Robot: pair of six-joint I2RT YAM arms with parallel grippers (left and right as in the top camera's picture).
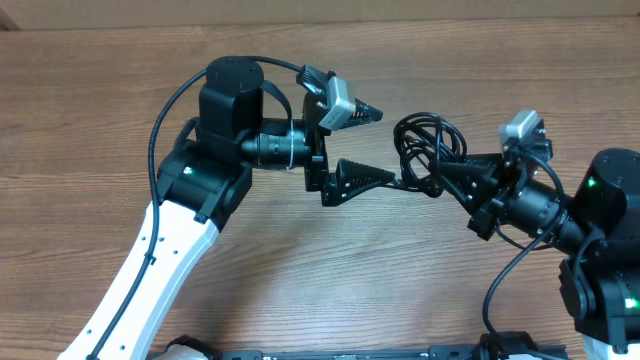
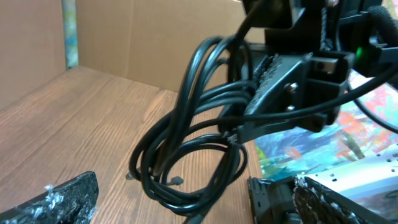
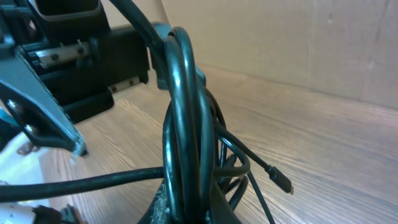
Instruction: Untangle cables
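The bundle where cords wrap round it [image 2: 227, 94] is pinched in my right gripper, so my left gripper should hold the loops' free side [image 1: 402, 150] while my right gripper opens and grips again.
The cables [image 1: 425, 148] are a bundle of thin black looped cords held high above the wooden table [image 1: 120, 110]. My right gripper [image 1: 443, 172] is shut on the bundle's right side. In the right wrist view the cords [image 3: 185, 124] rise upright out of my jaws [image 3: 186, 214], and one small plug [image 3: 281, 181] hangs free to the right. My left gripper [image 1: 390, 147] is open, its fingers either side of the bundle's left edge without touching. In the left wrist view the loops [image 2: 186, 155] hang between my open fingers [image 2: 174, 208], below the right gripper [image 2: 283, 81].
Cardboard walls [image 2: 155, 37] stand at the table's far side. Thick black arm cables [image 1: 165, 120] run along the left arm and another [image 1: 500, 285] along the right arm. A colourful sheet [image 2: 323, 140] lies beyond the table edge.
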